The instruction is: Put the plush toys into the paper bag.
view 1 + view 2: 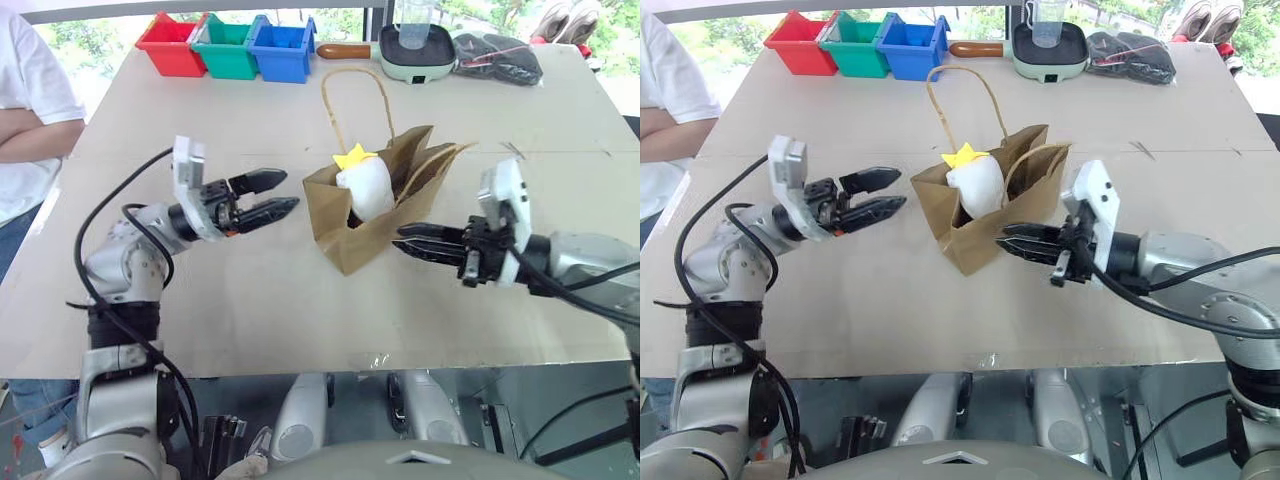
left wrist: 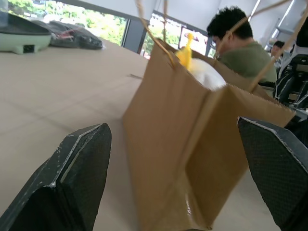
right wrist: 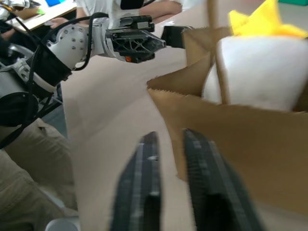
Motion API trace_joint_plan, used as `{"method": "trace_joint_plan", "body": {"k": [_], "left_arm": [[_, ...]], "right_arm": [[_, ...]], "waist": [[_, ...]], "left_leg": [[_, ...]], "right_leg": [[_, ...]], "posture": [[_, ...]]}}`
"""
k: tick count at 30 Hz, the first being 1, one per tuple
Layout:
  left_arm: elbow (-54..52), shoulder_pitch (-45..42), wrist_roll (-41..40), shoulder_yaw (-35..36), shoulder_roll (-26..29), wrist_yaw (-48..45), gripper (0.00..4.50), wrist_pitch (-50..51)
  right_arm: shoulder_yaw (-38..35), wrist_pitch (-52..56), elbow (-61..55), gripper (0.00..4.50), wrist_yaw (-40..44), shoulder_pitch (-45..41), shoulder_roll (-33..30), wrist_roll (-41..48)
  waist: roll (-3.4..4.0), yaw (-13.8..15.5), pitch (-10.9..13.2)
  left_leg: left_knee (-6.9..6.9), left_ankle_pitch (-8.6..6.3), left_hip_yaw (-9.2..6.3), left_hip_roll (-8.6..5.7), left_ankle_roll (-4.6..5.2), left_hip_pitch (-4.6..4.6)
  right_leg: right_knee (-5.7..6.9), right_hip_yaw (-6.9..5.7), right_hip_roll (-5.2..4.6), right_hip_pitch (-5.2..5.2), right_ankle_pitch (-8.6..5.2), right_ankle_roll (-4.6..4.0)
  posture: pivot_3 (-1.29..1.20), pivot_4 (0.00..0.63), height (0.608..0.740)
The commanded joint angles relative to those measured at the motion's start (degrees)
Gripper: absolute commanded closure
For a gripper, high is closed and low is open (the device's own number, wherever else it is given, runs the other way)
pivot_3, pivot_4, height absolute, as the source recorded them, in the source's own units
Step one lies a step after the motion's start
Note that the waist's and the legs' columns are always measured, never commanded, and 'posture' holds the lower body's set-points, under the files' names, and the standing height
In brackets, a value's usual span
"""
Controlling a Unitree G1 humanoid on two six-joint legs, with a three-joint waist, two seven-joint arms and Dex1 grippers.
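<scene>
Next, my left gripper pinches the paper bag by its narrow side and turns the bag straight, because the bag stands crooked with a bottom corner toward me.
The brown paper bag stands open in the middle of the table, its cord handles up. A white plush toy with a yellow star tail sits in its mouth, the top half sticking out. My left gripper hovers open just left of the bag, pointing at it, with nothing between its wide-spread fingers. From the right, my right gripper points at the bag's lower side, shut and holding nothing. Its tips are very near the paper; I cannot tell whether they touch.
Red, green and blue bins line the far edge. Beside them are a pale green electric pan and a black bundle. A person in a white shirt sits at the table's left side.
</scene>
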Motion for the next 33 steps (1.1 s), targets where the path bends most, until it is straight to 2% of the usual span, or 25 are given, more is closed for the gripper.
{"method": "trace_joint_plan", "body": {"k": [1, 4, 7, 12, 18, 21, 26, 28, 29, 30, 33], "left_arm": [[-6.4, 1.3, -2.3, -0.4, -0.8, 1.6, 0.0, 0.7], [-9.5, 2.6, -1.5, -2.7, -2.8, 3.7, 0.0, -0.4], [-12.3, 3.3, 0.3, -5.1, -4.6, 6.1, 0.0, -2.4], [-14.9, 5.3, 5.7, -8.4, -4.8, 9.1, 0.0, -7.9], [-11.9, 3.8, 12.2, -10.0, -10.6, 20.2, 0.0, -13.3], [-11.6, 3.7, 12.3, -10.8, -12.4, 20.9, 0.86, -14.2], [-10.6, 3.6, 12.7, -10.9, -13.2, 21.4, 3.44, -16.8], [-10.0, 3.1, 11.8, -10.3, -12.7, 19.4, 4.21, -18.6], [-9.6, 2.8, 11.5, -10.1, -12.1, 18.0, 4.48, -19.8], [-8.9, 2.4, 11.4, -9.9, -11.5, 16.6, 4.48, -20.9], [-2.0, -1.7, 11.6, -10.0, -7.3, 6.8, 4.5, -27.0]], "right_arm": [[7.3, -4.0, 1.4, 4.43, 1.4, -0.4, 3.8, -8.3], [13.5, -8.1, 8.6, 4.43, 1.5, -3.8, 9.7, -16.9], [15.4, -11.1, 15.2, 4.43, 1.6, -6.7, 14.8, -22.3], [15.1, -12.5, 18.0, 4.43, 3.0, -7.8, 17.9, -25.9], [15.5, -12.6, 18.7, 4.43, 5.3, -7.4, 19.3, -28.7], [15.0, -12.4, 18.3, 4.5, 6.0, -6.9, 19.7, -29.4], [13.5, -15.3, 15.3, 4.5, 6.7, -4.6, 18.7, -31.4], [12.6, -21.2, 12.3, 4.5, 6.6, -1.9, 17.8, -34.6], [11.8, -23.7, 11.4, 4.5, 6.8, -0.5, 18.0, -35.0], [10.9, -24.0, 10.5, 4.5, 7.9, 0.5, 17.2, -34.3], [5.1, -24.8, 4.7, 3.65, 12.1, 7.1, 9.6, -33.6]], "waist": [[0.01, 0.0, 0.0], [0.01, -0.2, 0.0], [0.0, -0.3, 0.0], [-0.01, -0.2, 0.0], [-0.01, 0.1, 0.0], [-0.01, 0.2, 0.0], [0.0, 0.3, 0.0], [0.0, 0.4, 0.0], [-0.01, 0.5, 0.0], [0.0, 0.4, 0.0], [-0.01, 0.7, 0.0]], "left_leg": [[0.0, 0.0, 0.01, 0.0, 0.0, 0.01], [0.0, 0.0, 0.04, -0.02, 0.0, 0.03], [0.0, 0.01, 0.09, -0.11, -0.01, 0.07], [0.0, 0.01, 0.04, -0.11, -0.02, 0.03], [0.01, 0.01, 0.06, -0.14, -0.01, 0.07], [0.01, 0.01, 0.06, -0.16, -0.01, 0.07], [0.01, 0.01, 0.06, -0.16, -0.01, 0.07], [0.01, 0.01, 0.05, -0.16, -0.01, 0.06], [0.01, 0.0, 0.05, -0.17, -0.01, 0.04], [0.02, 0.0, 0.04, -0.17, -0.01, 0.02], [0.05, 0.01, 0.05, -0.19, -0.01, 0.04]], "right_leg": [[0.03, 0.01, 0.01, -0.01, 0.0, 0.0], [0.04, 0.02, 0.05, -0.01, 0.0, -0.01], [0.07, 0.06, 0.05, 0.01, 0.01, -0.01], [0.03, 0.04, 0.01, 0.0, 0.01, -0.01], [0.07, 0.04, 0.02, 0.01, 0.02, -0.01], [0.08, 0.03, 0.02, 0.0, 0.02, -0.01], [0.08, 0.04, 0.02, 0.0, 0.03, -0.01], [0.08, 0.02, 0.02, 0.0, 0.03, -0.01], [0.06, 0.02, 0.02, 0.0, 0.02, -0.01], [0.05, -0.01, 0.02, 0.0, 0.02, -0.01], [0.06, -0.01, 0.02, 0.02, 0.03, 0.0]], "posture": [[0.0, 0.15, 0.74], [0.0, 0.15, 0.74], [0.0, 0.15, 0.74], [0.0, 0.15, 0.74], [0.0, 0.15, 0.74], [0.0, 0.15, 0.74], [0.0, 0.15, 0.74], [0.0, 0.15, 0.74], [0.0, 0.15, 0.74], [0.0, 0.15, 0.74], [0.0, 0.15, 0.74]]}}
